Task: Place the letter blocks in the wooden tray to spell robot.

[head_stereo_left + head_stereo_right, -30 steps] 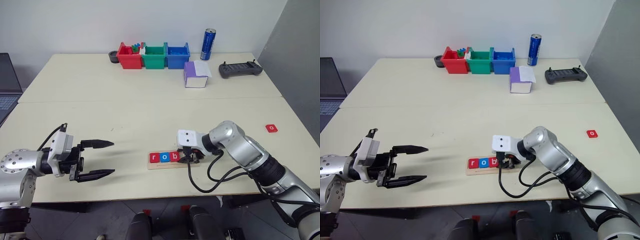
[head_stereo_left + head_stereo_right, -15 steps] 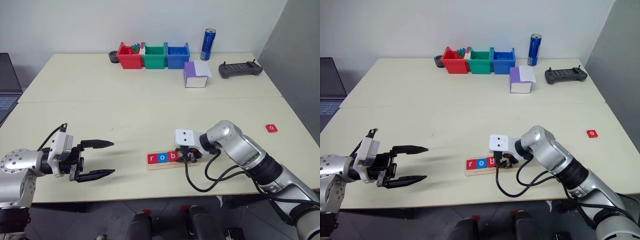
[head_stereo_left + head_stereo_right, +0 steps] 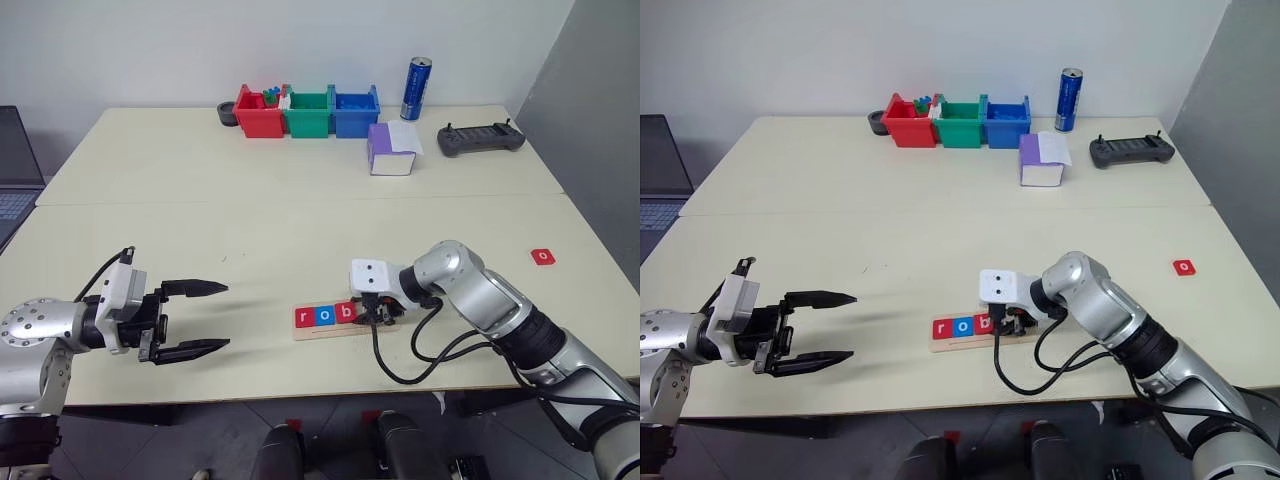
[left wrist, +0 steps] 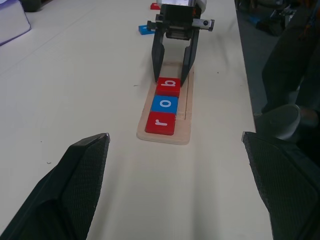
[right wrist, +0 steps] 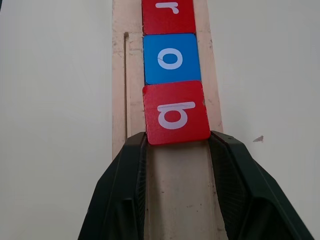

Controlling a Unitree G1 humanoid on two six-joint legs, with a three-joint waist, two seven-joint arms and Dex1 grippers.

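The red b block (image 5: 176,135) is sitting high and a little crooked in the groove, so the robot's right gripper should open first and then push the block's top (image 5: 175,110) flat with closed fingers.
The wooden tray (image 3: 340,330) lies near the table's front edge. In its groove sit a red r block (image 3: 305,316), a blue o block (image 3: 324,315) and a red b block (image 5: 175,112) in a row. My right gripper (image 5: 177,137) is shut on the b block, one fingertip at each near corner. A red o block (image 3: 542,256) lies alone far to the right. A blue block (image 4: 145,30) lies on the table beyond the right gripper. My left gripper (image 3: 226,316) hovers open and empty, well left of the tray.
Red (image 3: 259,112), green (image 3: 308,112) and blue (image 3: 355,110) bins line the far edge. Nearby are a purple-and-white box (image 3: 391,150), a blue can (image 3: 415,88) and a black controller (image 3: 480,139). A laptop (image 3: 14,180) sits at the left.
The right gripper, the tray and its blocks have edged very slightly to the left. The left arm has stayed still.
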